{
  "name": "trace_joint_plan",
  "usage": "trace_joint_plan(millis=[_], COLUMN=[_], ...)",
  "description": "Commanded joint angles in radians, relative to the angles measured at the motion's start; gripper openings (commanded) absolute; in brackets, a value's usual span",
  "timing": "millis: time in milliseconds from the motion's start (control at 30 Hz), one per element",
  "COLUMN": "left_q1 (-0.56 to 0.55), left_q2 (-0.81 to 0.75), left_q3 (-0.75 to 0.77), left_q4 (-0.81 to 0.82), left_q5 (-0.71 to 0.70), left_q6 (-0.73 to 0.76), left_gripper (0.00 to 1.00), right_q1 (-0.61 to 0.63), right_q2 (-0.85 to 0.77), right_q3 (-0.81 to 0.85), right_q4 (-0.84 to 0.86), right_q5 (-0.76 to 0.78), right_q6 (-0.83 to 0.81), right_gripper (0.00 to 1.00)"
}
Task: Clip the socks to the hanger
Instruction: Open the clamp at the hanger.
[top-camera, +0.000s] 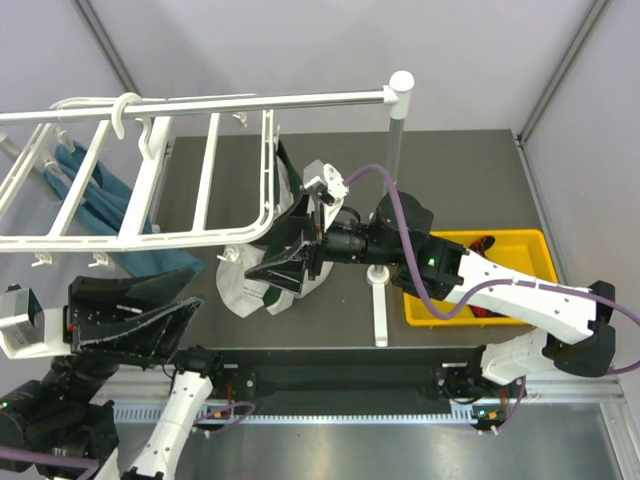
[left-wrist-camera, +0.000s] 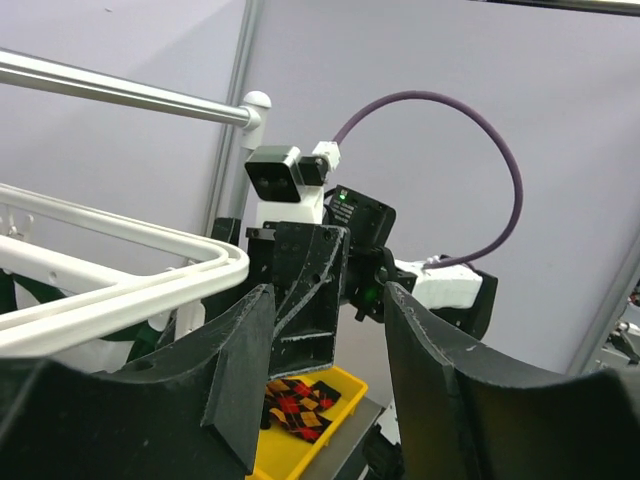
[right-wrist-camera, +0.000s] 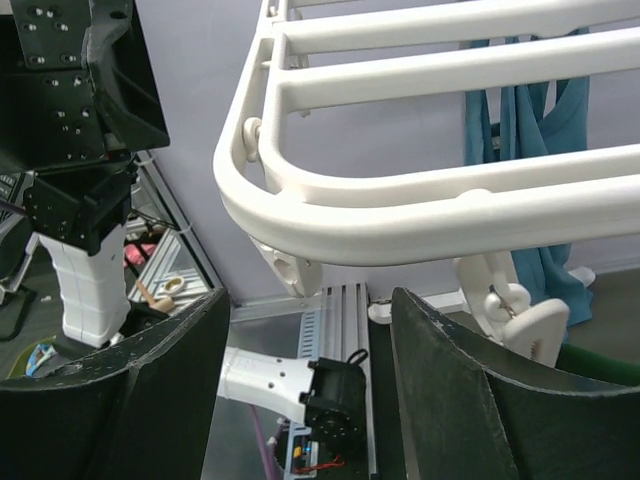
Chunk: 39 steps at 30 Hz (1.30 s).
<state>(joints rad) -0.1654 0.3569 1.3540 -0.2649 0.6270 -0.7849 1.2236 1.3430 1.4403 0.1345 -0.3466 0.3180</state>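
Note:
I can see the clip (right-wrist-camera: 292, 272) under the hanger's rounded corner past the ends of my right gripper's fingers, so I should move my right gripper closer, around that clip (top-camera: 230, 253), before I close it.
The white hanger (top-camera: 150, 235) hangs from the silver rail, its rounded corner close above my right gripper (right-wrist-camera: 310, 390). Teal-green socks (top-camera: 95, 195) hang at its left side and also show in the right wrist view (right-wrist-camera: 520, 130). White-grey socks (top-camera: 240, 295) hang below its right corner. Argyle socks (left-wrist-camera: 300, 400) lie in the yellow bin (top-camera: 520, 245). My right gripper (top-camera: 255, 270) stands open and empty beside the white-grey socks, under a small clip (right-wrist-camera: 290, 265). My left gripper (top-camera: 180, 320) is open and empty below the hanger's near rim (left-wrist-camera: 130, 280), facing the right gripper.
A silver rail (top-camera: 250, 100) with a white end cap rests on a post (top-camera: 380, 290) that stands between the hanger and the yellow bin. A second clip (right-wrist-camera: 520, 315) hangs by the right gripper's right finger. Grey walls close in the back.

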Motion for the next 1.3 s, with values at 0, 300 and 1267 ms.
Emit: trace_joint_plan(millis=[0, 300, 1267], left_q1=[0.021, 0.033, 0.072], left_q2=[0.030, 0.010, -0.032], left_q3=[-0.006, -0.041, -0.069], left_q4=[0.052, 0.052, -0.002], left_q5=[-0.030, -0.041, -0.098], left_q6=[-0.039, -0.051, -0.056], left_gripper=[0.52, 0.52, 0.51], right_q1=[0.005, 0.024, 0.053], right_q2=[0.019, 0.041, 0.088], right_q3=[0.042, 0.032, 0.058], right_q4=[0.085, 0.131, 0.217], right_q5=[-0.028, 0.035, 0.012], right_q6=[0.015, 0.023, 0.067], right_gripper=[0.65, 0.65, 0.31])
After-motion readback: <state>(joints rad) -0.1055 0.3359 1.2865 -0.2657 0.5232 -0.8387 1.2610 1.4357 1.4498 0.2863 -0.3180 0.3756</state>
